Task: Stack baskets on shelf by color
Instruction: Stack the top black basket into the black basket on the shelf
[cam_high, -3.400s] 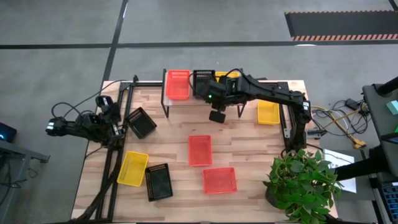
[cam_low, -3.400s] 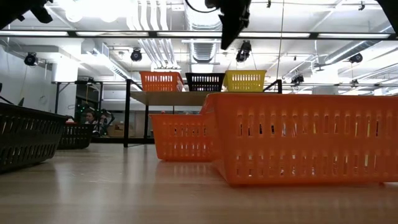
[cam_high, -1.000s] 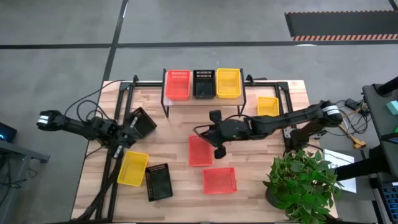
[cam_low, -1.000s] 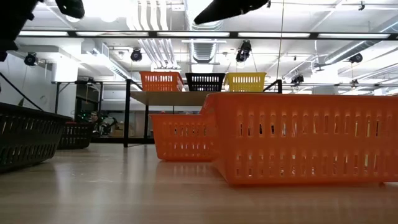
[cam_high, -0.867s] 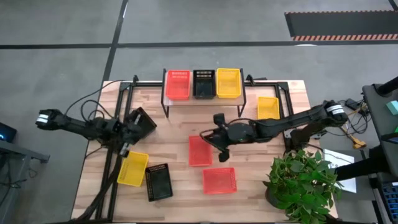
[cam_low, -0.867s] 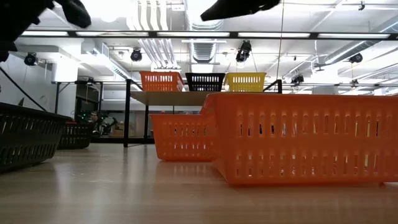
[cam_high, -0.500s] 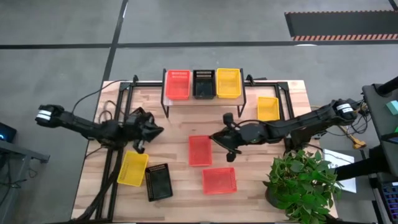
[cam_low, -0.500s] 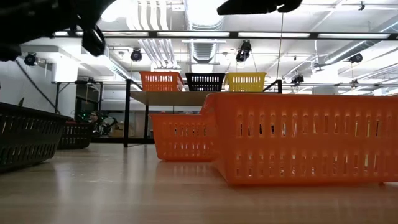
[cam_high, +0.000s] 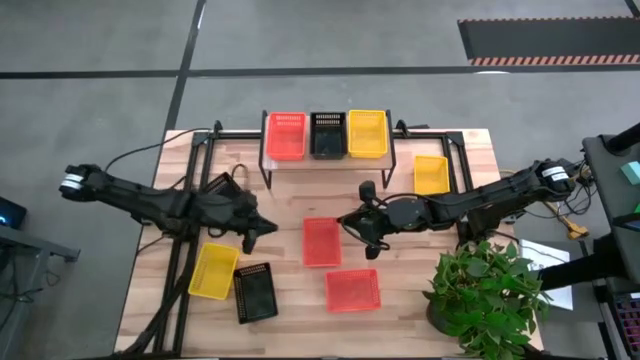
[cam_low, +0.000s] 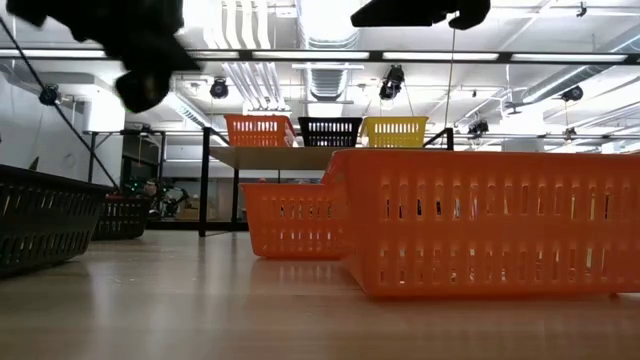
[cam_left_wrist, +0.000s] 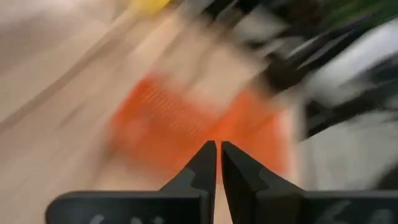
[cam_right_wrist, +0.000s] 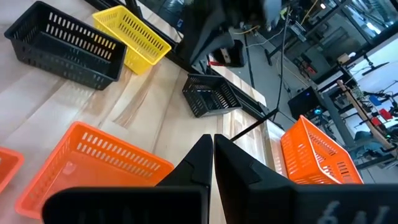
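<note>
My left gripper will lower the black basket (cam_high: 222, 184) behind it. That basket will nest down inside the shelf's black basket (cam_high: 328, 136), because the shelf's basket is open and empty.
The shelf (cam_high: 325, 160) stands at the table's far edge and carries a red basket (cam_high: 286, 135), a black basket (cam_high: 328, 133) and a yellow basket (cam_high: 367, 132) side by side. Two red baskets (cam_high: 321, 241) (cam_high: 352, 290) rest flat on the table's middle. My left gripper (cam_high: 270, 227) hovers shut and empty just left of the middle red basket. My right gripper (cam_high: 349, 222) hovers shut and empty at that basket's far right corner. Both arms hang high in the low view, the left gripper (cam_low: 143, 80) lower than the right gripper (cam_low: 415, 12).
A yellow basket (cam_high: 213, 271) and a black basket (cam_high: 254, 292) lie near the table's front left. Another black basket (cam_high: 212, 186) sits partly under my left arm. A yellow basket (cam_high: 431, 174) lies at the right. A potted plant (cam_high: 487, 290) fills the near right corner.
My left gripper has swung from above the left side of the table toward the right, up to the middle red basket, tipping from pointing down to nearly level and rolling. My right gripper has moved a little to the right, to the far right corner of the middle red basket. It has closed; the left stays shut.
</note>
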